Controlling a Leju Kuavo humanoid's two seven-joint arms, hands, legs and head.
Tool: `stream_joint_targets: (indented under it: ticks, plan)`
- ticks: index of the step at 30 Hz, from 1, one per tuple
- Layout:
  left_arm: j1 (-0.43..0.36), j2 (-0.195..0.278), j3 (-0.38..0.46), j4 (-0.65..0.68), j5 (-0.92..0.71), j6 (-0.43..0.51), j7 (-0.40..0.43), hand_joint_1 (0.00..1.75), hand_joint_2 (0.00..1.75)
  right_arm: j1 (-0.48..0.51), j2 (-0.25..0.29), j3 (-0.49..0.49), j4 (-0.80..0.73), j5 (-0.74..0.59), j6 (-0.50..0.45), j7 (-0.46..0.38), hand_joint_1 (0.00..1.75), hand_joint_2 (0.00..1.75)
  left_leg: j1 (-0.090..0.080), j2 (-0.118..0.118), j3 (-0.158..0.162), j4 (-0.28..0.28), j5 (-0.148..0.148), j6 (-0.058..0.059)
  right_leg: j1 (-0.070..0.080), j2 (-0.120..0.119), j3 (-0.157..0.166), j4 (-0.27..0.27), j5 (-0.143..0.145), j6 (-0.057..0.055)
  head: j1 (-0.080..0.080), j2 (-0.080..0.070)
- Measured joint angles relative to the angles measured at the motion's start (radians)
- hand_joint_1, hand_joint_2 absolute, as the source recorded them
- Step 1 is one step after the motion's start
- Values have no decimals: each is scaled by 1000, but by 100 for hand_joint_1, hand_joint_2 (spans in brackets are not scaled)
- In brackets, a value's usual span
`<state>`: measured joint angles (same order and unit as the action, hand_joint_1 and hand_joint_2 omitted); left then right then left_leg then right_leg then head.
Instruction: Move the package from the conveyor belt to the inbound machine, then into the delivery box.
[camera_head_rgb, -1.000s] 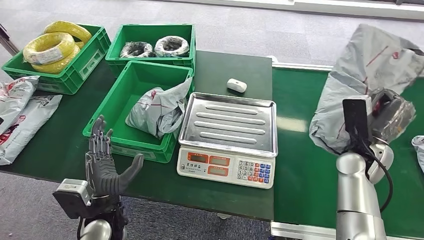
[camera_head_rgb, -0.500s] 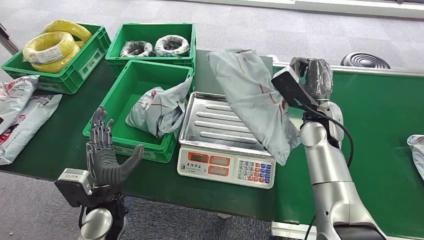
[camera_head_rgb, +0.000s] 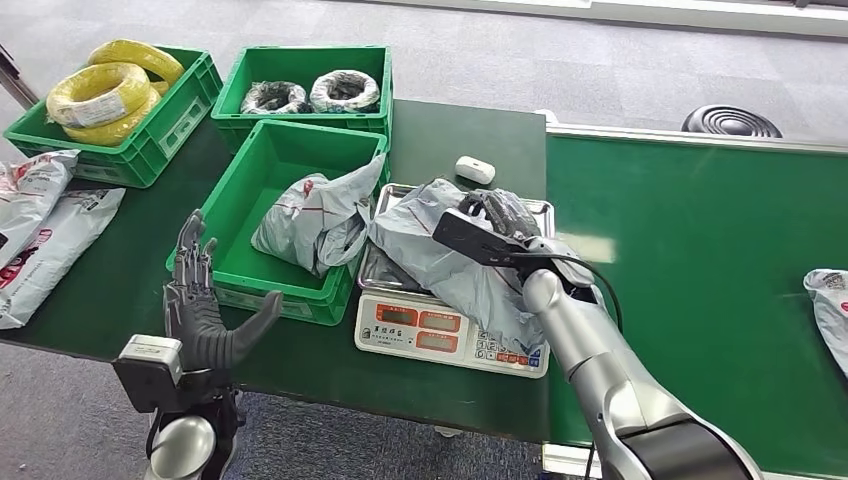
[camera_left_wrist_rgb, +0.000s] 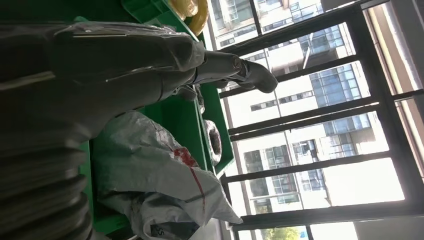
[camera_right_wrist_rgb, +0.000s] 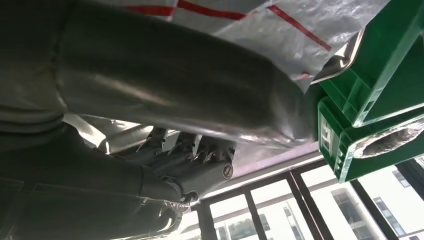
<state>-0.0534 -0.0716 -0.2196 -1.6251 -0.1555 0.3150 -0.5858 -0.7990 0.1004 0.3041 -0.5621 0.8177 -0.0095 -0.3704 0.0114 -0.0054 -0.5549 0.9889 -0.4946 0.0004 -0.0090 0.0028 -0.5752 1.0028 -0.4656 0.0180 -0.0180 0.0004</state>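
I expect the package (camera_head_rgb: 440, 240) to bunch up and fold around my grip when I lift it, since its near end (camera_head_rgb: 508, 322) sags in creases over the scale's keypad.
The grey plastic package (camera_head_rgb: 440, 258) with red print lies crumpled across the steel tray of the scale (camera_head_rgb: 451, 327), drooping over the keypad at its front right. My right hand (camera_head_rgb: 500, 214) sits on top of the package and grips its film; in the right wrist view the package (camera_right_wrist_rgb: 260, 20) is pressed against the thumb, with the fingers (camera_right_wrist_rgb: 200, 160) curled beneath. My left hand (camera_head_rgb: 205, 312) is raised at the table's near edge, fingers spread, holding nothing. It is beside the front corner of the green delivery box (camera_head_rgb: 240, 195).
Another grey package (camera_head_rgb: 312, 215) lies in the delivery box. Behind it are two green crates with yellow cable coils (camera_head_rgb: 105, 95) and dark coils (camera_head_rgb: 310, 95). A small white device (camera_head_rgb: 473, 169) sits behind the scale. One more package (camera_head_rgb: 828, 310) lies on the green conveyor belt (camera_head_rgb: 700, 250).
My right arm swung the package left from above the conveyor and lowered it onto the scale tray. The left hand stayed almost still.
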Motion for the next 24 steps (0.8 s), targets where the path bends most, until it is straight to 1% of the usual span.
stream_joint_targets:
  ticks: [4, 12, 15, 17, 20, 22, 24]
  plan:
    - [-5, 20, 11, -23, -64, 15, 40, 0, 175, 34, -21, -32, 9, -74, -63, -70, 0, 0, -1, 0, 0, 0, 0, 0, 0, 0, 0, 0, 0, 0, 0, 0]
    - [-18, 36, 16, -38, -78, 19, 50, 0, 175, 59, -41, -66, 8, -97, -81, -88, 0, 0, 0, 0, 1, 0, 0, 0, 0, 1, 0, 0, 0, 0, 0, 0]
    - [-35, 42, 9, -39, -116, 28, 61, 0, 175, 85, -43, -93, -30, -167, -139, -128, 0, 0, 0, -1, 0, 0, 0, 0, 0, -1, -1, 0, 0, 0, 0, 0]
    - [-76, 51, -11, -38, -177, 37, 100, 0, 175, 133, -47, -129, -123, -256, -208, -161, 0, 0, 0, -4, 0, 1, 1, 0, 0, -4, -1, 0, 0, 0, 0, 0]
    - [-179, 58, -68, -21, -282, 40, 191, 0, 175, 242, -60, -187, -328, -370, -290, -170, 0, 0, -1, -6, -1, 1, 1, 0, 0, -6, 0, 0, 0, 0, 0, 0]
    - [-262, 53, -114, 13, -330, 19, 254, 0, 175, 335, -70, -224, -472, -428, -341, -173, 0, 0, -1, -7, -1, 1, 1, 1, 0, -7, 0, -1, 0, 0, 0, 0]
    - [-351, 35, -161, 70, -361, -27, 308, 0, 175, 444, -75, -265, -611, -479, -395, -183, 0, 0, -1, -8, -1, 1, 0, 1, -1, -8, 0, -2, 0, 0, 0, 0]
